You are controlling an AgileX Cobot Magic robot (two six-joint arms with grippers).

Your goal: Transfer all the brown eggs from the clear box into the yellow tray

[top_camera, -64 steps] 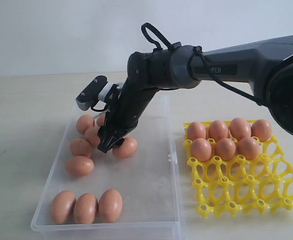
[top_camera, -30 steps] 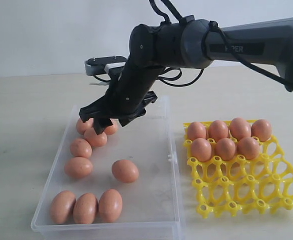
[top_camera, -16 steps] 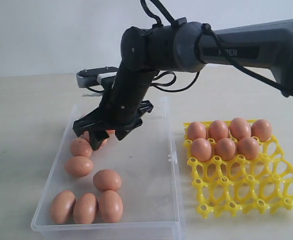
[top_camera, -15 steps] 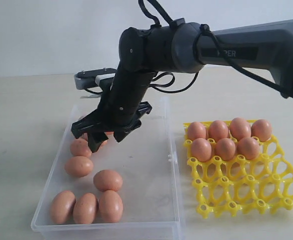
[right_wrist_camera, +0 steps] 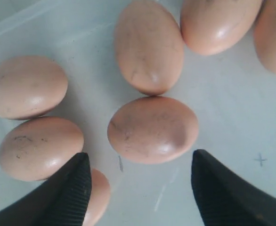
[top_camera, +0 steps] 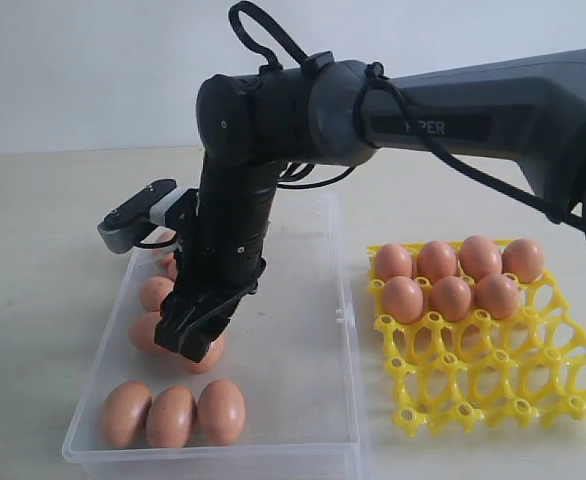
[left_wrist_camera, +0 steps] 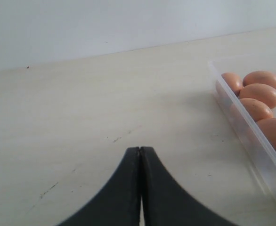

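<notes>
The loose egg [right_wrist_camera: 153, 129] is lying lengthwise across the opening of my right gripper, so next I move that gripper over and grab the egg [top_camera: 145, 332] by the box's side first.
The clear box [top_camera: 303, 400] holds several brown eggs: three in a row at the front [top_camera: 171, 416] and more along its left wall [top_camera: 156, 292]. My right gripper [top_camera: 193, 338] reaches across into the box and hangs open just over a loose egg [top_camera: 208, 358]. In the right wrist view that egg [right_wrist_camera: 152, 129] lies between the open right gripper [right_wrist_camera: 141, 153], untouched, with other eggs [right_wrist_camera: 149, 44] close around it. The yellow tray [top_camera: 493, 385] on the right carries several eggs [top_camera: 451, 296] in its back cells. My left gripper [left_wrist_camera: 140, 149] is shut and empty over bare table.
In the left wrist view the box's wall [left_wrist_camera: 241, 127] stands to one side with eggs [left_wrist_camera: 260, 94] behind it. An egg [right_wrist_camera: 98, 195] sits partly under one right finger [right_wrist_camera: 72, 188]. The tray's front rows are open cells.
My right gripper has swung from the back of the box to the front left, staying open. The loose egg rolled left toward the front row and now lies under the gripper.
</notes>
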